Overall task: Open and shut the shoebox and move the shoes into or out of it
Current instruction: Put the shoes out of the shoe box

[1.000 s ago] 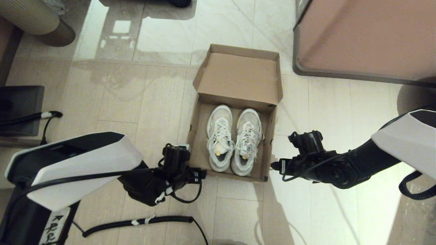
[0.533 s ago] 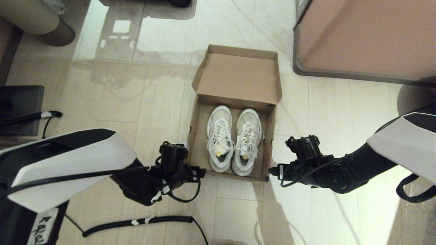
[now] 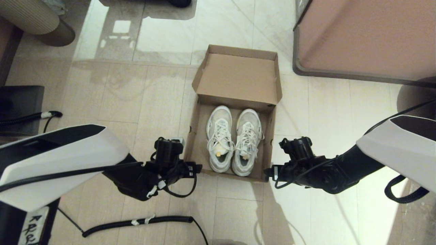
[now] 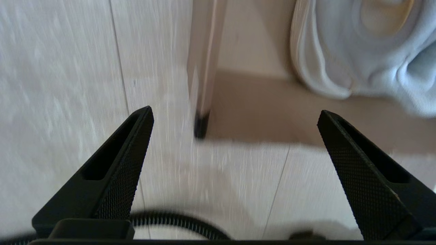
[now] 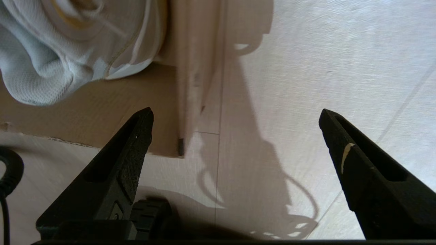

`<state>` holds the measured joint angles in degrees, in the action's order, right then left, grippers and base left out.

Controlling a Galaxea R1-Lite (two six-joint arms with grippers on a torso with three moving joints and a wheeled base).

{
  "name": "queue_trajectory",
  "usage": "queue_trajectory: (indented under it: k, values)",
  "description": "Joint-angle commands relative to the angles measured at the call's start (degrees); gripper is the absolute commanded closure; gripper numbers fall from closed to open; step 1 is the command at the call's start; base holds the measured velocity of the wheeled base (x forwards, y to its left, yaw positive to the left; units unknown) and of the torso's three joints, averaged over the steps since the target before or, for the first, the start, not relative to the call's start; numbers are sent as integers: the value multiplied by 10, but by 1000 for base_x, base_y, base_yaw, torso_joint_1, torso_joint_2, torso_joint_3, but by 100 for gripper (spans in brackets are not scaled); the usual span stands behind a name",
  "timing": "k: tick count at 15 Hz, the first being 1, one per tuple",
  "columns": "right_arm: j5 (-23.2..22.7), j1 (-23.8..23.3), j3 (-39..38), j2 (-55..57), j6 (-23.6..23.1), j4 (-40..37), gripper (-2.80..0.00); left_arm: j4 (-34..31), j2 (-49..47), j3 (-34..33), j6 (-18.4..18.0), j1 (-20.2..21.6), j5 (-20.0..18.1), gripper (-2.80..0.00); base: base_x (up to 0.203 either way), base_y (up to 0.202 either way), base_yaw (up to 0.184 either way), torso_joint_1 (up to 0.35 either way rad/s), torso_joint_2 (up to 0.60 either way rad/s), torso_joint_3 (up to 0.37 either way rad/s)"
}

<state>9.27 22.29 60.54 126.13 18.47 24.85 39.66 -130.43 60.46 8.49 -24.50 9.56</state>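
The shoebox lies at a slant, with its near side [image 3: 226, 176] farther away at my left gripper, so both grippers should pull it closer and straighten it before my right gripper takes a shoe [image 3: 246, 160].
The brown shoebox [image 3: 195, 136] stands open on the floor, its hinged lid [image 3: 238, 78] tilted up at the far side. Inside, side by side with toes away from me, lie the two white shoes [image 3: 220, 143] [image 3: 248, 143]. My left gripper [image 4: 235, 114] hangs open over the floor just outside the box's near left corner [image 4: 201, 126], where a shoe's heel [image 4: 357, 51] shows. My right gripper [image 5: 235, 114] is open beside the near right corner [image 5: 180, 144], with the other shoe [image 5: 68, 51] behind the wall. Neither holds anything.
A pink-brown piece of furniture [image 3: 364, 37] stands at the back right. A black coiled cable [image 3: 136, 223] lies on the floor near my left arm. A dark flat object [image 3: 20, 109] sits at the left, a ribbed beige thing [image 3: 30, 17] at the far left corner.
Both wrists have shifted a little to the left: the left one away from the box's near left corner, the right one closer to its near right corner. The box and shoes stay put.
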Motion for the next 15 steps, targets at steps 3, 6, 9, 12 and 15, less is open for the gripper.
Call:
queue_trajectory:
  k: [3,6,9,12,15]
  values:
    - [34,6,12,39,-6,1,-280,2,-57,58,-7,14,-2,-280,0,0,0,0,0,0]
    - [54,0,12,51,-10,1,-280,1,-75,84,-7,11,-4,-280,0,0,0,0,0,0]
    - [55,-10,3,50,-10,1,-280,1,-67,67,-7,-11,-4,-280,0,0,0,0,0,0]
    - [62,-18,-19,48,-8,1,-280,6,-62,39,-5,-36,-3,-280,0,0,0,0,0,0]
    - [62,-25,-51,35,-7,3,-280,7,-53,18,-2,-53,-1,-280,0,0,0,0,0,0]
